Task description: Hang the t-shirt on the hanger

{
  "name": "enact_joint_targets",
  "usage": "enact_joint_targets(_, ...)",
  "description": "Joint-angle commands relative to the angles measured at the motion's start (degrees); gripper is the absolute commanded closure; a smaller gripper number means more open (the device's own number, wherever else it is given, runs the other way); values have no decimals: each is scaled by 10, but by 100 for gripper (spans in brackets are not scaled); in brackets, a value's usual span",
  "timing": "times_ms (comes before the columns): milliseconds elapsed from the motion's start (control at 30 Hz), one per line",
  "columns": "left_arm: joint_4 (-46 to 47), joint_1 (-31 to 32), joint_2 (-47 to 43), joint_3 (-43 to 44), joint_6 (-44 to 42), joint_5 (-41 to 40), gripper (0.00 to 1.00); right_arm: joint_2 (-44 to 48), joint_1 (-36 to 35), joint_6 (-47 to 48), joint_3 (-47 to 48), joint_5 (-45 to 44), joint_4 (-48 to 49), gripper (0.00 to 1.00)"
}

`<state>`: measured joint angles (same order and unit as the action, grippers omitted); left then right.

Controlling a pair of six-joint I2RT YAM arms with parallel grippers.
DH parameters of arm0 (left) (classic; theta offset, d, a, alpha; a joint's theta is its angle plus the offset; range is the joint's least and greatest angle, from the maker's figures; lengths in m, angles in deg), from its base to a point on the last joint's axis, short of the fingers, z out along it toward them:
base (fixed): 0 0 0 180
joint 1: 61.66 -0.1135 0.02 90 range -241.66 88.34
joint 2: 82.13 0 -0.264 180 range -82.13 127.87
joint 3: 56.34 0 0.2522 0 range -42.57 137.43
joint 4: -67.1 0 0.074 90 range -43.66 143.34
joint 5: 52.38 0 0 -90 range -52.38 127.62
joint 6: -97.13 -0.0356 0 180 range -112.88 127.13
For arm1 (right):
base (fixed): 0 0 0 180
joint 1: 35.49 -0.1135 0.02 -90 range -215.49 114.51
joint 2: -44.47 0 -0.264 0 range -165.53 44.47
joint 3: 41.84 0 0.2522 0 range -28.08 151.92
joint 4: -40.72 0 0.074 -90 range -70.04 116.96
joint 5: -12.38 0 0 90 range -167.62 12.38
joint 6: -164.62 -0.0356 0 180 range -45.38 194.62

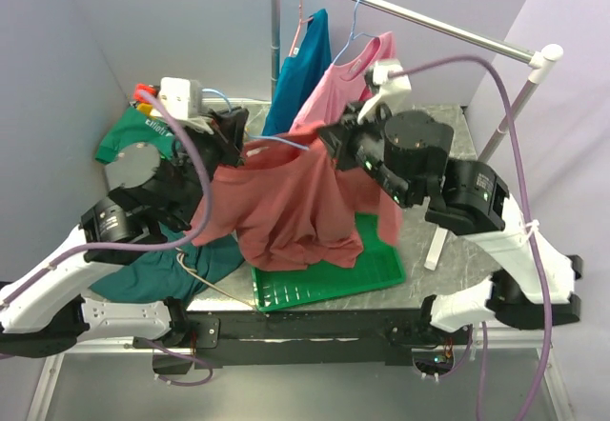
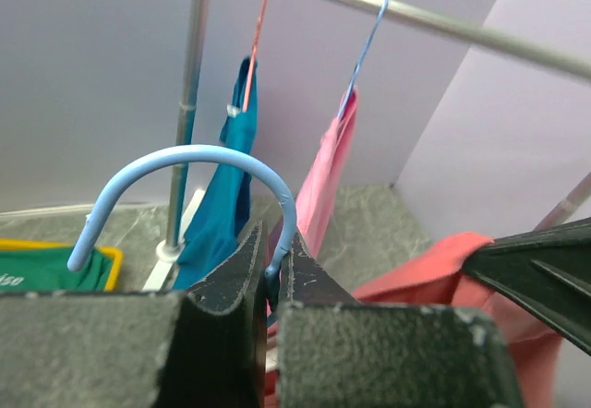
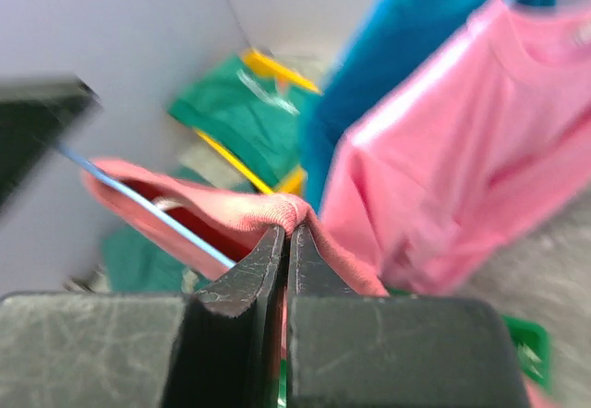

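Observation:
The hanger's loose end [image 1: 306, 148] is at the collar's corner and stops short of the t-shirt's shoulder [image 1: 355, 175]. My left gripper should lower the hanger while my right gripper pulls the shoulder over it.
The salmon-red t-shirt [image 1: 286, 202] hangs in the air between my two arms, above the table and the green tray. My left gripper [image 1: 236, 147] is shut on the neck of the light blue wire hanger [image 2: 185, 163], whose curled hook rises above the jaws in the left wrist view. A blue wire arm [image 1: 281, 141] runs into the shirt's collar. My right gripper [image 1: 335, 145] is shut on the shirt's collar edge [image 3: 277, 212]; the blue wire [image 3: 148, 207] passes through the collar opening there.
A rack rail [image 1: 419, 16] at the back holds a teal-blue t-shirt [image 1: 300, 69] on a pink hanger and a pink t-shirt [image 1: 334, 92] on a blue hanger. A green tray [image 1: 324, 278] lies under the shirt. Green and teal garments [image 1: 129, 140] lie at left.

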<state>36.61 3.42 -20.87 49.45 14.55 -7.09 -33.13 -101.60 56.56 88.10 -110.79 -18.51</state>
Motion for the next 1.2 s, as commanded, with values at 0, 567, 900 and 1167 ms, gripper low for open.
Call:
enact_joint_targets(0, -59, 9, 3, -35, -18, 6, 99, 84, 25, 14, -111, 45, 34, 93)
enact_joint_targets(567, -27, 19, -53, -143, -9, 127, 99, 378, 27, 109, -485, 258, 155, 18)
enact_joint_targets(900, -26, 19, -58, -115, -28, 181, 99, 347, 26, 117, -492, 352, 91, 14)
enact_joint_targets(1167, -12, 19, -43, -107, -38, 194, 99, 323, 27, 107, -504, 360, 90, 19)
